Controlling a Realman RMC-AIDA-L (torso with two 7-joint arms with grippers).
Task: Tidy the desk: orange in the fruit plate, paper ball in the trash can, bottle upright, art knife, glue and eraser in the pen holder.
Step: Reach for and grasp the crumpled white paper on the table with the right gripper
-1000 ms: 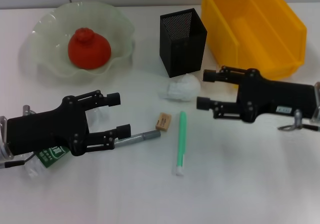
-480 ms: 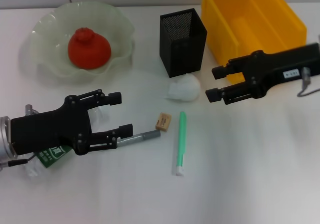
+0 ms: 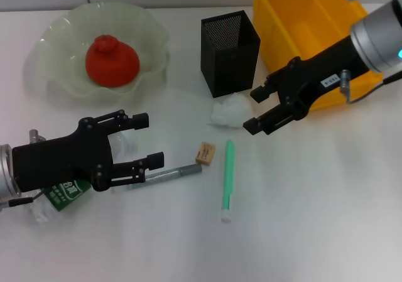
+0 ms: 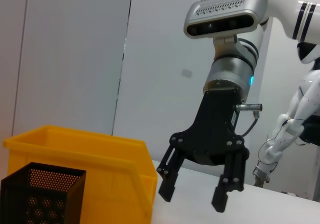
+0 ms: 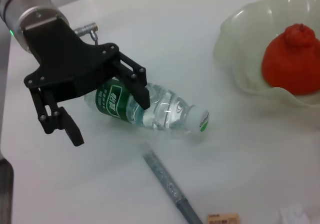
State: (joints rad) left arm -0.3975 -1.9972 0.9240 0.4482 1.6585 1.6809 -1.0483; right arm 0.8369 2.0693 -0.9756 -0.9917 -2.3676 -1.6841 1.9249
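Note:
I can see the paper ball (image 3: 230,110) in line with my right gripper's open fingers, so I should head toward the ball (image 3: 236,111) next until they straddle it, then close.
The orange (image 3: 112,60) sits in the fruit plate (image 3: 63,24) at the back left. Between the upright pen holder (image 3: 229,53) and the eraser (image 3: 205,152) lies the paper ball (image 3: 229,112). My right gripper (image 3: 253,111) is open just right of the ball, apart from it. The glue (image 3: 227,180) and the art knife (image 3: 173,173) lie flat on the desk. The bottle (image 5: 160,109) rests on its side under my open left gripper (image 3: 149,141), which hovers over the label end. The trash can (image 3: 314,24) stands at the back right.
The right wrist view shows the left gripper (image 5: 110,118) above the bottle, the orange (image 5: 295,59) in its plate (image 5: 240,44) and the art knife (image 5: 170,189). The left wrist view shows the right gripper (image 4: 192,196), the trash can (image 4: 75,154) and the pen holder (image 4: 40,194).
My right arm has risen and swung toward the trash can, now reaching down at a slant, its open fingers still beside the paper ball. The left gripper barely shifted.

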